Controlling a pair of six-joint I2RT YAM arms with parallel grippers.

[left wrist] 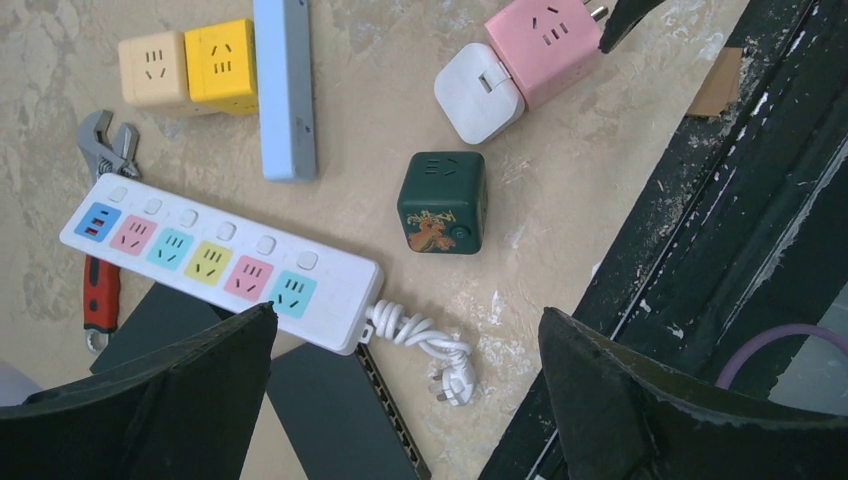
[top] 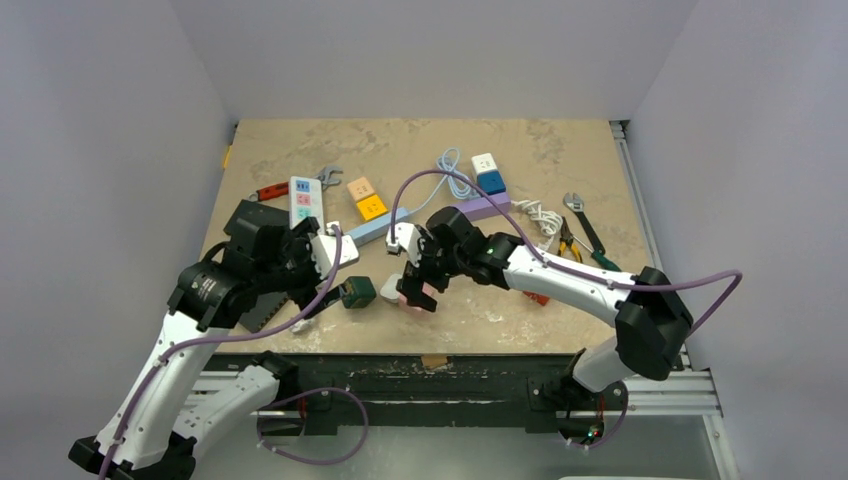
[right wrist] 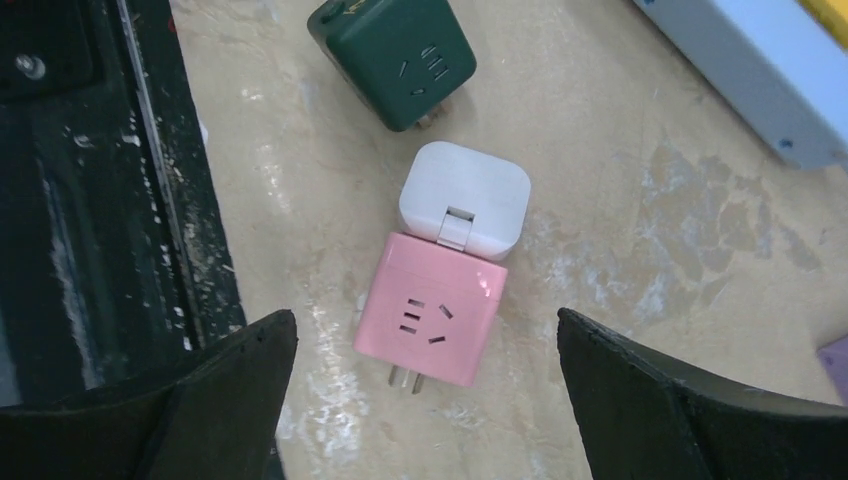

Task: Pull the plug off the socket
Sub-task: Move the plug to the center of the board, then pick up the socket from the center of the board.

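I expect the white plug to come along when I lift the pink socket, because the white plug sits flush against the pink socket's far side point(right wrist: 450, 247).
A pink cube socket point(right wrist: 432, 310) lies on the table near its front edge, with its own prongs pointing right. A white square plug point(right wrist: 465, 198) sits flush against the socket's left face. My right gripper point(right wrist: 425, 330) hangs open just above the socket, one finger on each side, touching nothing. The same pair shows in the left wrist view as the pink socket point(left wrist: 545, 45) and white plug point(left wrist: 478, 92). My left gripper point(left wrist: 407, 315) is open and empty over the coiled cord of a white power strip point(left wrist: 215, 260).
A dark green cube socket point(right wrist: 395, 55) stands just left of the plug. A light blue bar point(left wrist: 284, 85), yellow point(left wrist: 222, 65) and beige point(left wrist: 152, 68) cubes and a red-handled wrench point(left wrist: 105, 145) lie behind. The black table rail point(right wrist: 90, 200) runs close by.
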